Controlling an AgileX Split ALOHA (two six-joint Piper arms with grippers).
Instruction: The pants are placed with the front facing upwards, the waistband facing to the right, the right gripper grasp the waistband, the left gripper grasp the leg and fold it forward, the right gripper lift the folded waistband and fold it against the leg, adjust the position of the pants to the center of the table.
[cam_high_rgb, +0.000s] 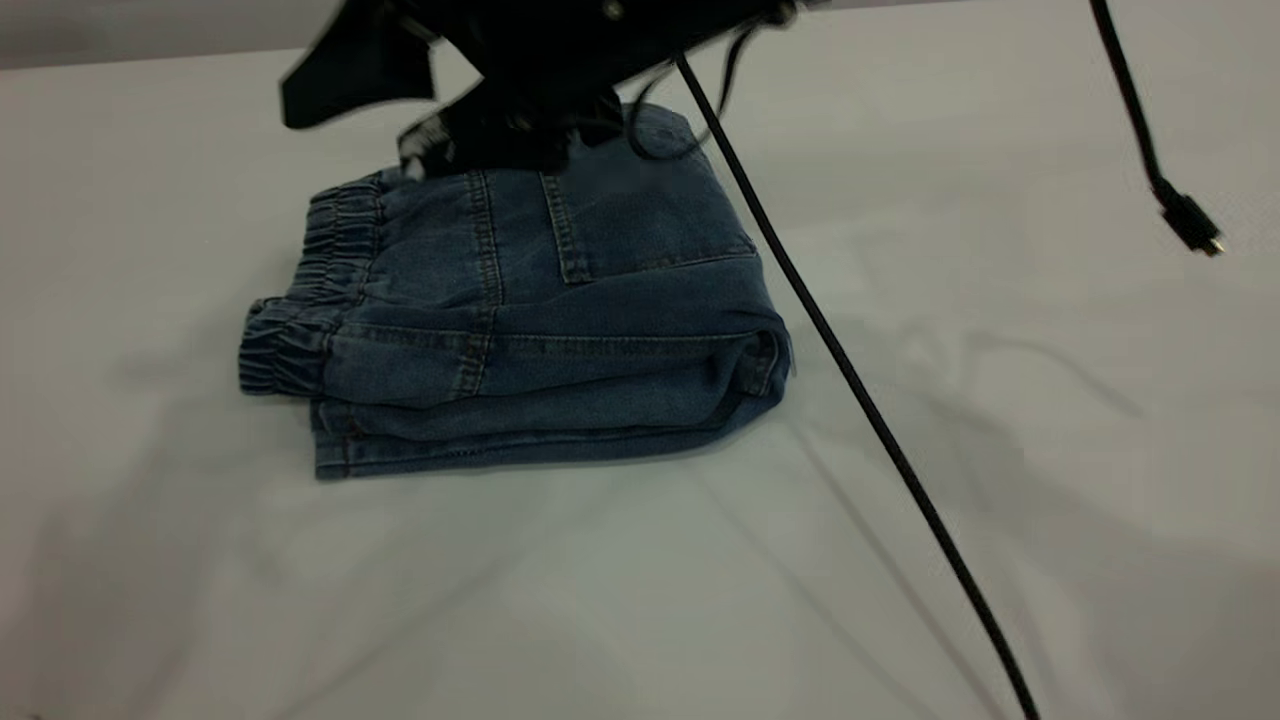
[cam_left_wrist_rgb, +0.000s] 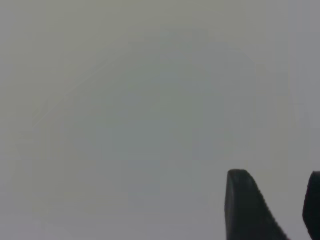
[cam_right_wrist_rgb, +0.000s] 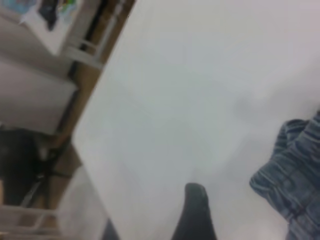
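The pants (cam_high_rgb: 657, 118) are near the far edge of the table, so the robot's right gripper should swing over their seam (cam_high_rgb: 487, 270), push down and pull them toward the center.
The pants (cam_high_rgb: 560, 310) lie folded into a thick blue denim bundle on the white table (cam_high_rgb: 1000, 400), back pocket up. Their ruffled waistband (cam_high_rgb: 310, 280) is at the bundle's left end. My right gripper (cam_high_rgb: 350, 130) hovers, blurred, above the bundle's far left corner near the waistband, open, with nothing between its fingers. In the right wrist view one black finger (cam_right_wrist_rgb: 195, 212) stands over bare table, with the waistband (cam_right_wrist_rgb: 292, 172) beside it. My left gripper (cam_left_wrist_rgb: 277, 182) is open over bare table (cam_left_wrist_rgb: 125, 110), away from the pants.
A long black cable (cam_high_rgb: 860, 390) runs down from the right arm across the table, just right of the pants. A second cable ends in a hanging plug (cam_high_rgb: 1190, 225) at the far right. The table's edge and shelving (cam_right_wrist_rgb: 75, 65) show in the right wrist view.
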